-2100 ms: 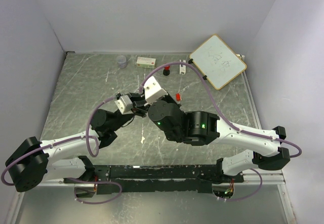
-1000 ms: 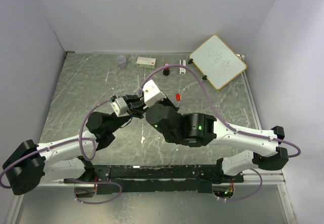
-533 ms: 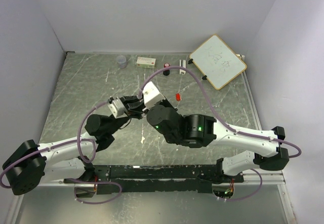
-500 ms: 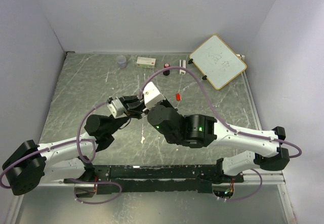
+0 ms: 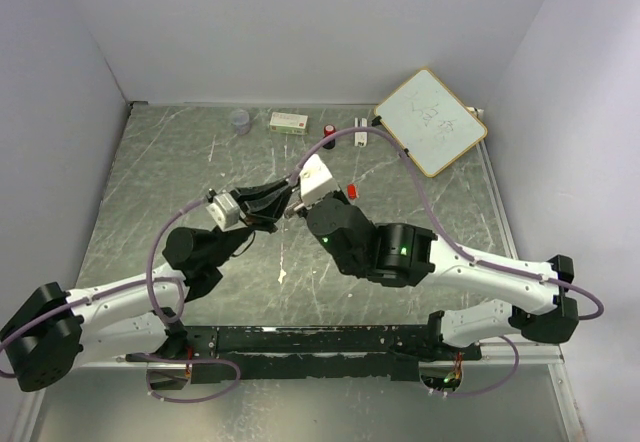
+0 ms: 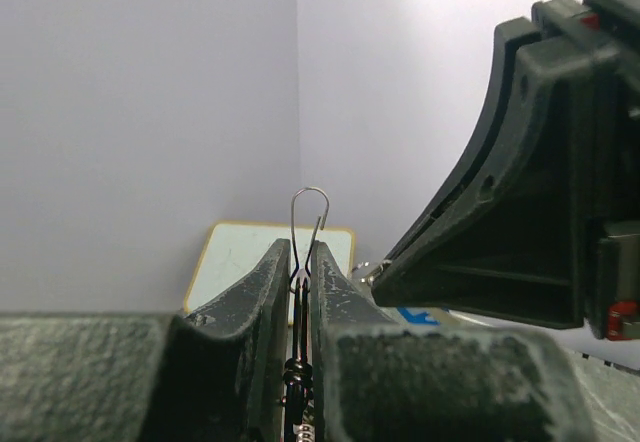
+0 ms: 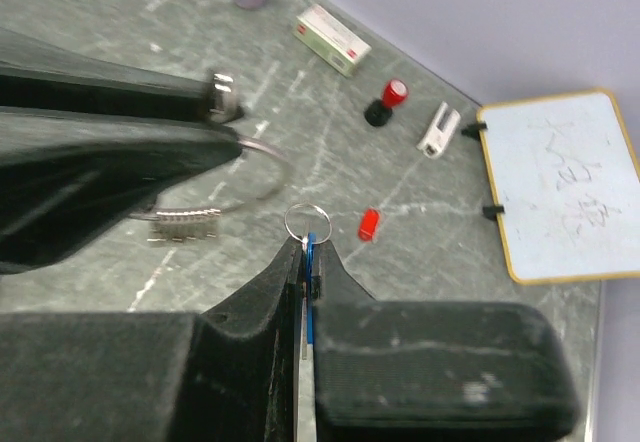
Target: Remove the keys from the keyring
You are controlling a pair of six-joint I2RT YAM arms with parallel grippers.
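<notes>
The blue key tag's small ring (image 7: 307, 223) is clear of the keyring, so I should keep lowering the keyring with my left gripper and release it at the grey tabletop (image 5: 284, 244).
My right gripper (image 7: 305, 246) is shut on the blue key (image 7: 310, 260) tag; a small silver ring (image 7: 307, 222) sticks out past its fingertips. My left gripper (image 6: 301, 262) is shut on the keyring (image 6: 310, 220), a thin wire loop. In the right wrist view that larger ring (image 7: 268, 174) shows at the left fingers' tip, with silver pieces (image 7: 182, 221) hanging below it. It looks apart from the small ring. The red key (image 7: 369, 225) tag lies loose on the table (image 5: 352, 191). In the top view both grippers (image 5: 286, 198) (image 5: 299, 207) meet above mid-table.
A black stamp with a red top (image 5: 329, 129), a white clip (image 5: 360, 137), a white box (image 5: 289, 121) and a clear cup (image 5: 240, 120) line the back edge. A whiteboard (image 5: 432, 120) lies at the back right. White walls enclose the table.
My right gripper has moved a little to the right, staying near the left one. My left gripper has shifted slightly left. The red key tag has stayed put.
</notes>
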